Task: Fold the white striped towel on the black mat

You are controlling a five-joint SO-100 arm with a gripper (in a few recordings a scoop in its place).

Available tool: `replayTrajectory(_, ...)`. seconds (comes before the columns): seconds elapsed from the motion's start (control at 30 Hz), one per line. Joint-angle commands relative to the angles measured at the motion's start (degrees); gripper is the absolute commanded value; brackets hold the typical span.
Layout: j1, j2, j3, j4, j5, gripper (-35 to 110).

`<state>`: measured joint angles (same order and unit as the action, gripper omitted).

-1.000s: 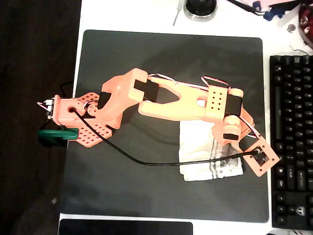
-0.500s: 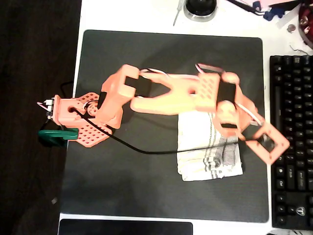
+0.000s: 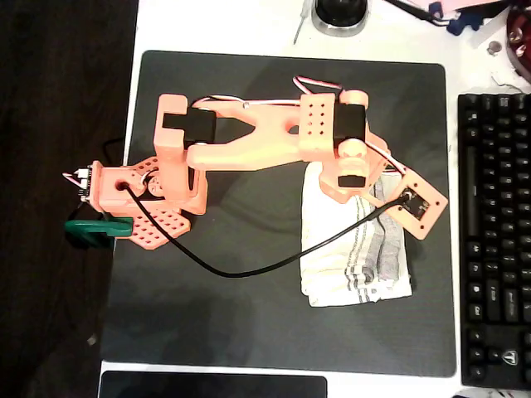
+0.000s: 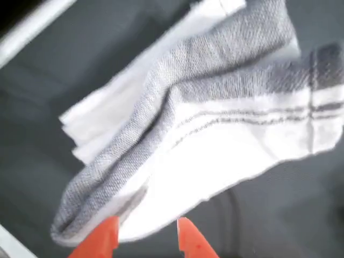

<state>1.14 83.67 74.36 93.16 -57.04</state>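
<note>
The towel's top layer [image 3: 328,242] will straighten out over the layers below when I pull it, because the grey stripes bunch up [image 3: 360,275] near the towel's lower edge.
The white striped towel [image 3: 348,261] lies folded into a rumpled stack on the right half of the black mat [image 3: 249,83], grey stripes along its right side. My orange gripper [image 3: 358,189] hovers over the towel's top edge. In the wrist view the towel [image 4: 215,129] shows several layers, with a grey-shaded fold running across it. The gripper [image 4: 145,239] is open, its two orange fingertips [image 4: 189,241] apart just above the cloth's near edge, with nothing pinched between them.
A black keyboard [image 3: 494,232] borders the mat on the right. A round dark object [image 3: 340,12] sits beyond the top edge, a dark slab [image 3: 211,385] below the mat. My black cable [image 3: 249,269] sags across the mat onto the towel.
The arm drew back up and to the left, from the towel's lower right corner to its top edge. The towel stays folded in place.
</note>
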Motion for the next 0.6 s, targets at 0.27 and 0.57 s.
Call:
replayTrajectory(0.27,-6.0,-14.5,-6.6,-6.1,1.1,2)
replayTrajectory(0.57,-10.6,-20.6,-8.5,-14.2,3.3,3)
